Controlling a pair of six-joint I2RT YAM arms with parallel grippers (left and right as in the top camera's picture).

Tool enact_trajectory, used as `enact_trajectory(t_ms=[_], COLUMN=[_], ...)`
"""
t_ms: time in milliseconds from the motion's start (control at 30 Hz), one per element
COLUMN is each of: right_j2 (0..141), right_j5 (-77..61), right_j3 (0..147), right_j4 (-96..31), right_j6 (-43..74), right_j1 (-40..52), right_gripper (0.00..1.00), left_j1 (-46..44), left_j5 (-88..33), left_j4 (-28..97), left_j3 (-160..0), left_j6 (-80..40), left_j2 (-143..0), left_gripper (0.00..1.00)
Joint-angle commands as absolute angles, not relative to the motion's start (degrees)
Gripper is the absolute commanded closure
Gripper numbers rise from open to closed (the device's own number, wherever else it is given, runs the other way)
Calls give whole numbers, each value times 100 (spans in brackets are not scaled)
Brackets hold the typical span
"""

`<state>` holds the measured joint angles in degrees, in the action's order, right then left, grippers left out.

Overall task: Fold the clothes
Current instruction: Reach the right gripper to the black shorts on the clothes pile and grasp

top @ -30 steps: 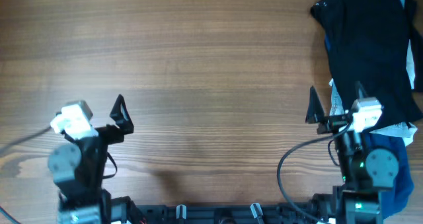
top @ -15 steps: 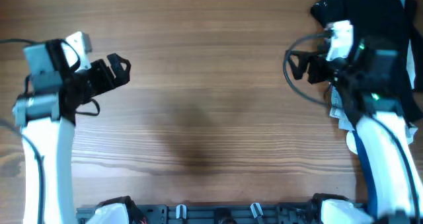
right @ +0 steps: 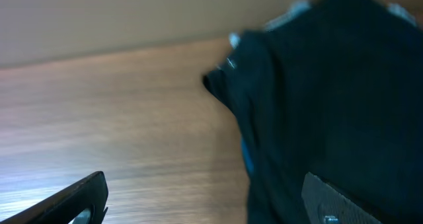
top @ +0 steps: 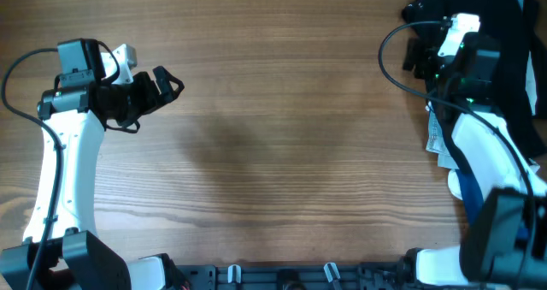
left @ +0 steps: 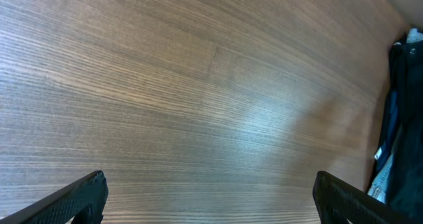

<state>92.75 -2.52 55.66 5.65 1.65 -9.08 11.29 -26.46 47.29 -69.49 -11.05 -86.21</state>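
I need to use my right gripper to drag the black shorts onto the open wood for my left gripper, because they lie on the heap out of my left gripper's reach.
The black shorts lie crumpled on top of a heap of clothes at the table's far right corner; their legs and waistband cannot be made out. My right gripper is open and empty at the heap's left edge. In the right wrist view its right finger is over the black fabric and its left finger over bare wood. My left gripper is open and empty over bare wood at the left, far from the clothes. In the left wrist view the black fabric shows at the right edge.
Under the shorts lie blue garments and a pale printed piece along the right edge. The wooden table spans the middle. The arms' base rail runs along the front edge.
Both arms have swung out from the front edge toward the back. The right gripper has come to the left edge of the clothes heap. The left gripper has shifted slightly right.
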Motion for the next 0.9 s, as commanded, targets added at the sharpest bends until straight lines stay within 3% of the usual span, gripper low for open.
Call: enact_trajectory(t_ms=[0,100,167,233,367,400,467,633,867], right_j2=[9946,10381,10479,10560,10608,10586,10475,9848,9743], right_j5=[123,123,123,43,-1,-8,-231,-886,336], right_j3=[5621,5625,5625,5625,5625,5625,5645,6226,6711], right_j4=[810,1131,1251,1354,1295,1267,1194,102,-871], right_j6=[110,106,99,82,110,174,169,174,545], right_j1=[-1210,-1415,-1439,-1437,-1433,-1433,-1424,-1164,-576], right_gripper=[5,5,11,30,82,94,96,96,93], left_j1=[1098,1096,1096,1096,1096,1098,1098,1103,1103], left_j5=[-2759,-2759,-2759,-2759,-2759,-2759,-2759,-2759,-2759], left_j4=[4685,4648,4644,4615,4604,4602,4565,4388,4355], left_j3=[-7008,-7008,-7008,-7008,-7008,-7008,-7008,-7008,-7008], left_j6=[-1155,-1155,-1155,-1157,-1157,-1157,-1157,-1157,-1157], left_j2=[-8604,-8604,-8604,-8604,-8604,-8604,-8604,-8602,-8604], left_gripper=[1,0,0,0,1,6,19,19,19])
